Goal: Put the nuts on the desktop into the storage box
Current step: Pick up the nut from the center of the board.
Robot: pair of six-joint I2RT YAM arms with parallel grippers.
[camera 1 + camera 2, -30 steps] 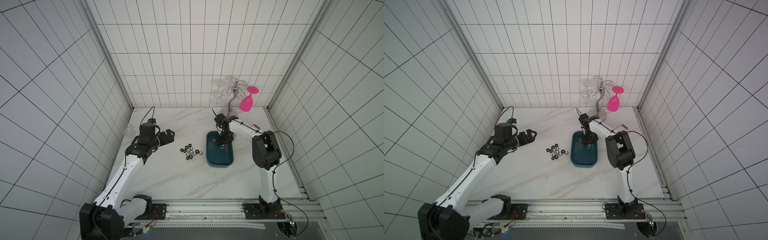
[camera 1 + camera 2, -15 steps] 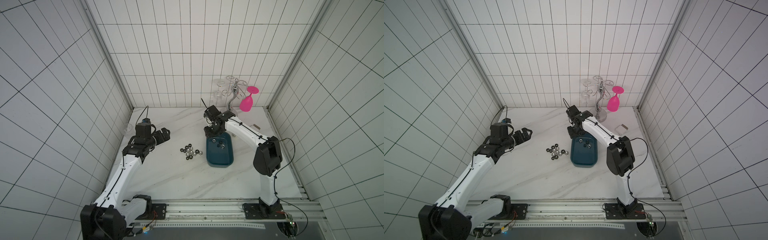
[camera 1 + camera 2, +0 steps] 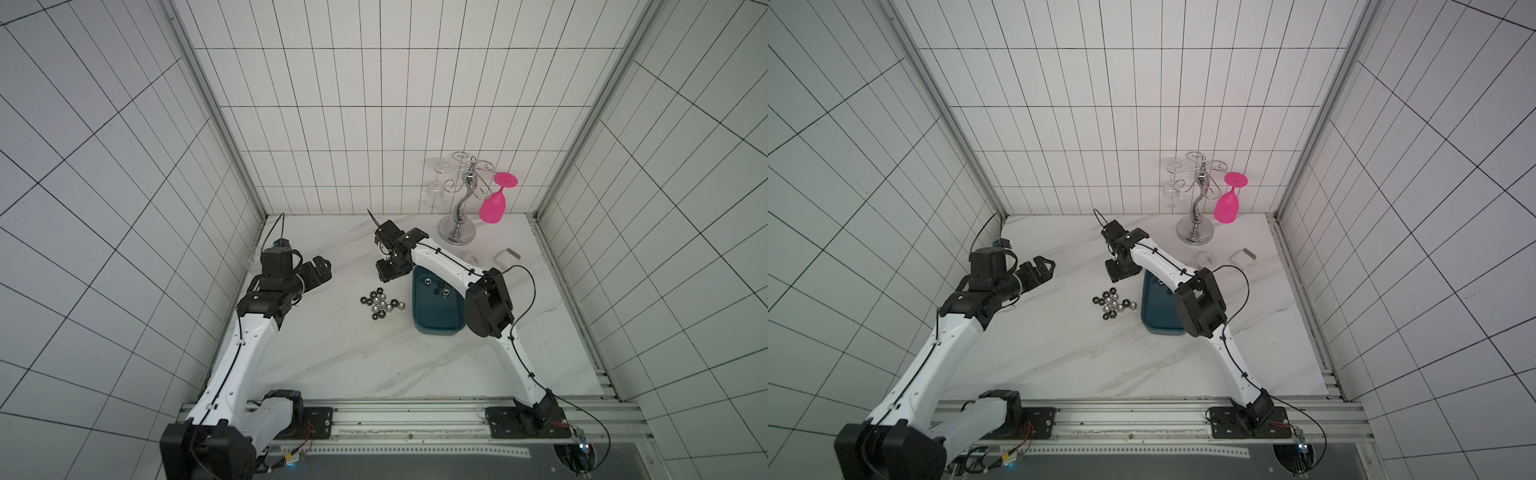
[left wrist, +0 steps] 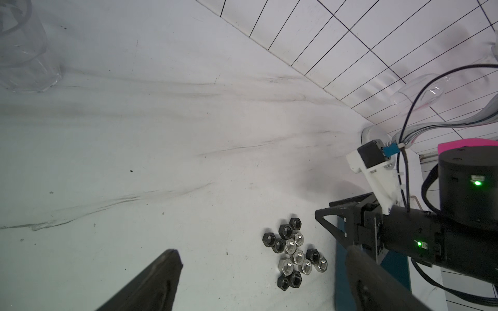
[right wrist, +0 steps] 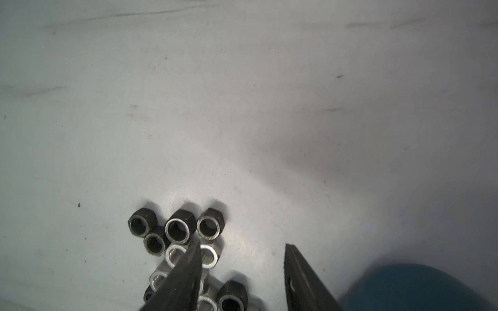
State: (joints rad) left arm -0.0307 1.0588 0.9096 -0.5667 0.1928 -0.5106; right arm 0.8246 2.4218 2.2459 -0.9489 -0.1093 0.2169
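The farthest black nut (image 3: 379,291) has open desktop (image 3: 391,291) on the side toward the storage box, so I should keep lowering my right gripper until its open fingers are around that nut.
Several black and silver nuts (image 3: 380,305) (image 3: 1113,305) lie clustered on the white marble desktop (image 3: 353,357), left of the teal storage box (image 3: 436,320) (image 3: 1158,320). Four more nuts (image 3: 436,287) rest at the far end of the box. My right gripper (image 3: 388,270) (image 3: 1119,270) hangs over the far edge of the cluster beside the box's far left corner. Its wrist view shows the right gripper (image 5: 241,246) open and empty, with one finger in front of the silver nuts (image 5: 186,242). My left gripper (image 3: 318,270) (image 4: 262,251) is open and empty, apart to the left of the nuts (image 4: 293,255).
A chrome glass rack (image 3: 457,228) with a pink glass (image 3: 492,203) stands at the back right. A small white box (image 3: 507,255) and a white round jar (image 3: 473,258) lie behind the storage box. A clear glass (image 3: 253,257) (image 4: 21,53) sits by the left wall.
The right gripper has left the space above the storage box and moved left to the nuts on the desktop, uncovering the nuts in the box. The left arm drew back slightly.
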